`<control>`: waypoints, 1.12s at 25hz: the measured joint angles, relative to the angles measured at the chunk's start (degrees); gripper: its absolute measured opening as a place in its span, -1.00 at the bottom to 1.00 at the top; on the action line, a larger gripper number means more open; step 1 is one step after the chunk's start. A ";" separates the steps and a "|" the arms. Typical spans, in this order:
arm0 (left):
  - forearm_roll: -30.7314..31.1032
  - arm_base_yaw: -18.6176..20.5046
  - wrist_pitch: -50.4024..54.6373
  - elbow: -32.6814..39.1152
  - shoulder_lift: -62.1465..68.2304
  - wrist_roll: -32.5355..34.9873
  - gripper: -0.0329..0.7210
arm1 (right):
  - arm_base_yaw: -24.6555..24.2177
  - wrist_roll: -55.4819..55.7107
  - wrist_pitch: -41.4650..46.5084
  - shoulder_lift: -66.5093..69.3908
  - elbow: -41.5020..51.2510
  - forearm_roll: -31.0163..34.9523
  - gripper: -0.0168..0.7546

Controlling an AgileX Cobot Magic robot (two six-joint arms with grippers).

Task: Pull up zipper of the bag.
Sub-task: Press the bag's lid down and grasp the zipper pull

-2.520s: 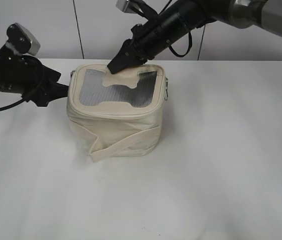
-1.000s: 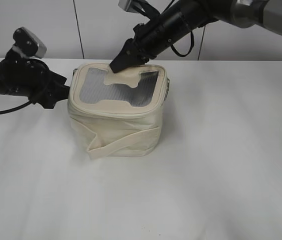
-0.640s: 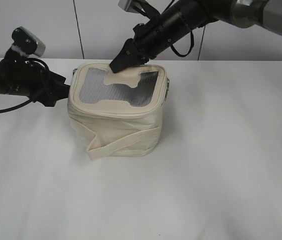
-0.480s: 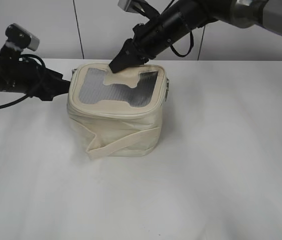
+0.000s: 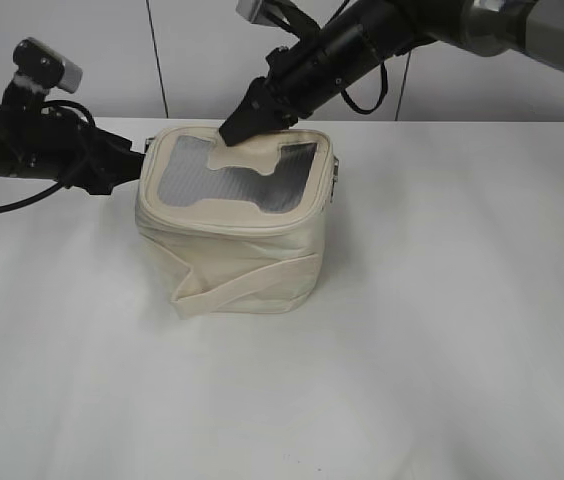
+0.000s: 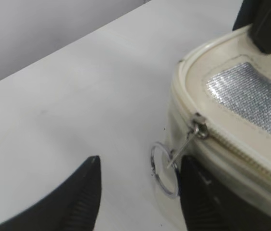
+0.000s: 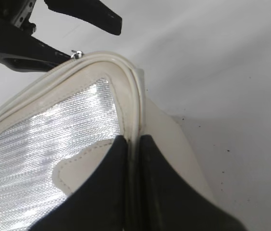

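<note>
The silver zipper pull (image 5: 149, 144) will slide along the lid rim to the bag's front when I pull the ring, because the lid rim curves (image 5: 148, 217) around the bag's corner.
The cream bag (image 5: 237, 250) stands on the white table, its grey window lid (image 5: 232, 178) facing up. The zipper (image 6: 231, 149) runs along the lid rim; its silver pull (image 6: 197, 129) and ring (image 6: 164, 168) hang at the bag's left corner. My left gripper (image 6: 138, 185) is open beside that corner, the ring between its fingers and close to the right finger; it also shows in the exterior view (image 5: 122, 165). My right gripper (image 7: 134, 144) is shut on the lid rim (image 7: 130, 91) at the bag's far edge, also in the exterior view (image 5: 242, 125).
The white table (image 5: 442, 330) spreads around the bag. A flat strap band (image 5: 232, 290) crosses the bag's front side. A second metal ring (image 5: 334, 180) hangs at the bag's right corner. A grey wall stands behind.
My left arm rose slightly, staying by the bag's left corner. The bag and my right gripper stay as they were.
</note>
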 joint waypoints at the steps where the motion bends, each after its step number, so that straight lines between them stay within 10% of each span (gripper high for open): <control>1: -0.22 -0.38 -1.24 0.01 -0.12 0.34 0.19 | 0.00 0.08 -0.07 0.00 0.00 -0.06 -0.82; 13: -0.53 -4.30 -10.34 -0.17 -0.37 4.14 -0.08 | -0.09 0.30 -0.13 0.00 0.00 0.05 -0.82; 21: 0.00 -4.86 -8.39 -1.43 0.07 4.55 -0.85 | -0.09 0.50 -0.13 0.00 0.00 0.21 -0.82; 28: 0.06 -5.14 -11.75 1.26 -3.14 2.16 -0.89 | -0.09 2.49 -0.13 0.00 0.00 0.36 -0.82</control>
